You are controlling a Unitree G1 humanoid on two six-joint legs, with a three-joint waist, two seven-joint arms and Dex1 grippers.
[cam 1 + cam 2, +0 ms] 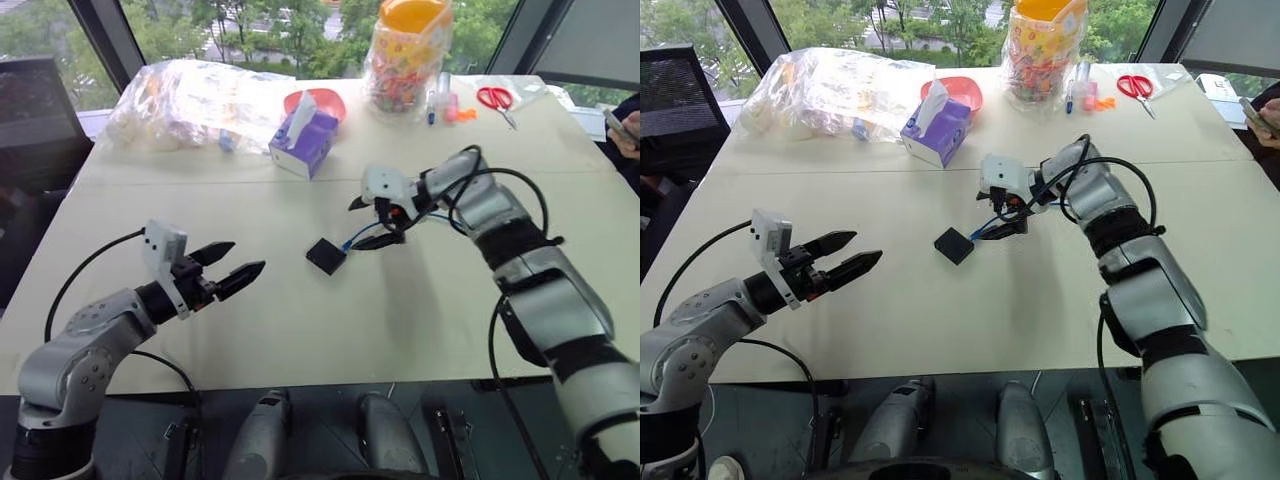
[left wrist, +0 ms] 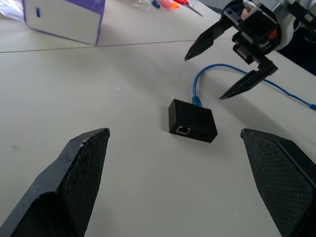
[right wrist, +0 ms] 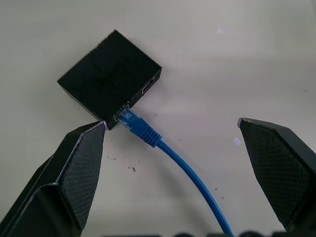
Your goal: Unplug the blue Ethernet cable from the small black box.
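The blue Ethernet cable (image 1: 363,231) curves loosely from its seated plug (image 1: 346,246). The cable will stay connected and come along when I lift the small black box.
The small black box (image 1: 326,256) lies flat near the middle of the table. The blue Ethernet cable (image 3: 190,173) is plugged into one side of it (image 2: 196,101) and runs off toward the right arm. My right gripper (image 1: 371,222) hangs open just right of the box, pointing down at the cable's plug end, with the cable between its fingers (image 3: 84,168) in the right wrist view. My left gripper (image 1: 232,264) is open and empty, held level at the front left, well short of the box.
A purple tissue box (image 1: 305,138) stands behind the black box. At the back are crumpled plastic bags (image 1: 195,100), a red bowl (image 1: 332,101), a jar of coloured items (image 1: 408,55), markers and red scissors (image 1: 494,99). A person's hand with a phone (image 1: 625,130) is at the far right.
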